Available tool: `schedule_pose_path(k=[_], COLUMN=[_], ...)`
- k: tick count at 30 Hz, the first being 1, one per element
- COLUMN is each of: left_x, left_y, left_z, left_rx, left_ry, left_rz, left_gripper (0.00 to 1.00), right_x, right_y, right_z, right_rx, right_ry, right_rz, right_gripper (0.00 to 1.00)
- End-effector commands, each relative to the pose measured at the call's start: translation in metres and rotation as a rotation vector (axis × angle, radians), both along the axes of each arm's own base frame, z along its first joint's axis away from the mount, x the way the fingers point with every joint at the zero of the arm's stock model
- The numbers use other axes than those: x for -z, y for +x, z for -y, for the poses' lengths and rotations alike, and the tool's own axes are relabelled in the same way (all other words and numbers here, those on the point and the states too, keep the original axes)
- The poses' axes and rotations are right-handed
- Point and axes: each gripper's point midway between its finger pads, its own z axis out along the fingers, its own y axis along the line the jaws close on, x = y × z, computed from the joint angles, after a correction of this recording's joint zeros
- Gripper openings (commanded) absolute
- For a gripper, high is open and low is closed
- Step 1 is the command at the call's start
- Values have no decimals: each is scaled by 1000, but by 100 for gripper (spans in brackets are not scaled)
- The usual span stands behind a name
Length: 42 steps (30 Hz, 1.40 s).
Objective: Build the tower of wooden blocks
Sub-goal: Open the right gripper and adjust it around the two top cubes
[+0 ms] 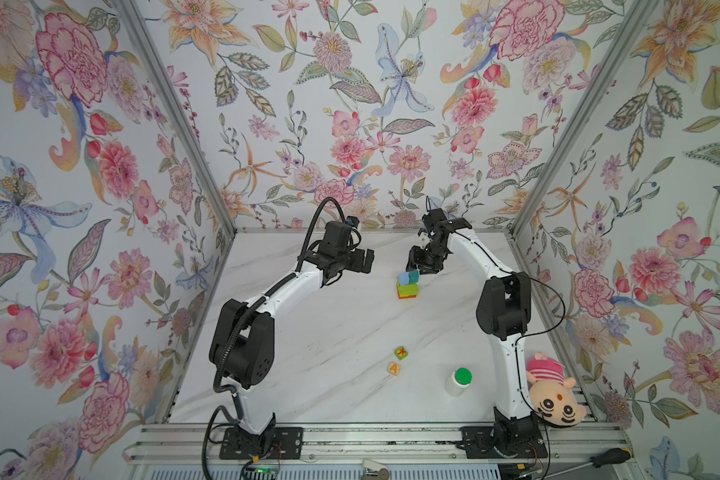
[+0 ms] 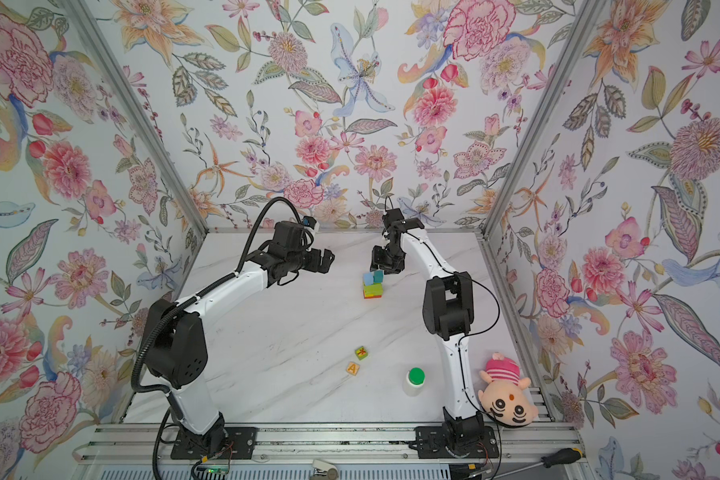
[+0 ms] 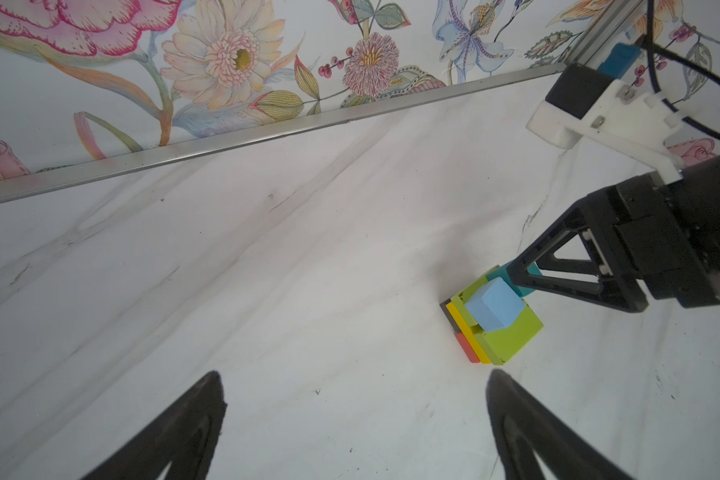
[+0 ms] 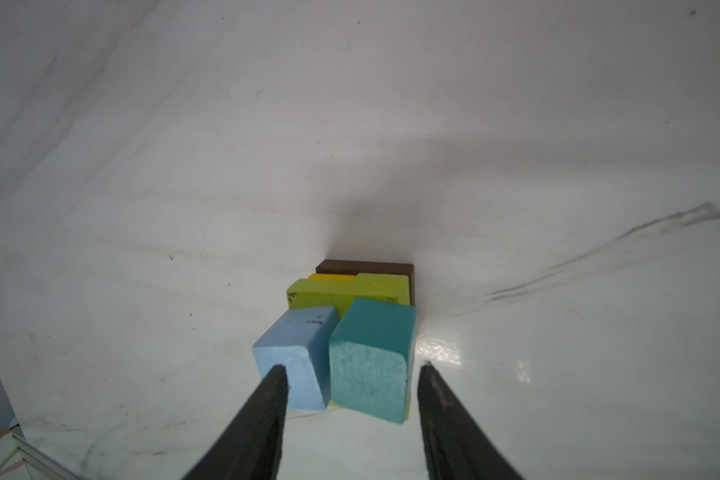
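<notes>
The light-blue cube (image 4: pixel 298 357) is sitting crooked against the teal cube, so the robot's right gripper should open wider, reach across both cubes (image 4: pixel 333 356) and press them flush.
The tower (image 1: pixel 408 287) (image 2: pixel 373 286) stands at the back middle of the table: brown, red, yellow and lime-green layers with a light-blue cube (image 4: pixel 294 357) and a teal cube (image 4: pixel 371 361) side by side on top. My right gripper (image 4: pixel 352 366) (image 1: pixel 417 266) is open, with its jaws either side of the teal cube and a gap showing. My left gripper (image 3: pixel 356 374) (image 1: pixel 366 261) hangs wide open and empty, left of the tower. A green red-marked cube (image 1: pixel 400 353) and a tan "A" cube (image 1: pixel 393 368) lie loose near the front.
A white green-capped bottle (image 1: pixel 458 381) stands front right on the marble table (image 1: pixel 329 316). A plush doll (image 1: pixel 553 395) lies by the right arm's base. A screwdriver (image 1: pixel 607 457) rests on the front rail. Floral walls close in three sides.
</notes>
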Motion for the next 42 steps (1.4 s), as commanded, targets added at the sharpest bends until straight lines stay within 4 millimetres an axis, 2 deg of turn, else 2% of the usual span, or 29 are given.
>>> schedule_pose_path(k=[1, 3, 5, 7, 22, 42], left_x=[-7, -7, -7, -7, -6, -7], left_y=[9, 9, 9, 9, -3, -9], left_z=[-1, -1, -1, -2, -10, -19], left_rx=[11, 11, 10, 8, -17, -23], left_ry=[-7, -7, -8, -8, -12, 4], left_rz=[23, 24, 24, 23, 20, 25], left_gripper=[99, 99, 99, 99, 99, 99], right_x=[4, 4, 4, 4, 20, 28], right_y=[-2, -4, -6, -9, -21, -16], right_z=[-7, -7, -7, -7, -11, -9], right_rx=[-15, -25, -39, -52, -148, -128], right_ry=[10, 3, -21, -38, -203, -227], right_rz=[-20, -17, -10, -9, -15, -17], right_gripper=[69, 86, 92, 93, 92, 80])
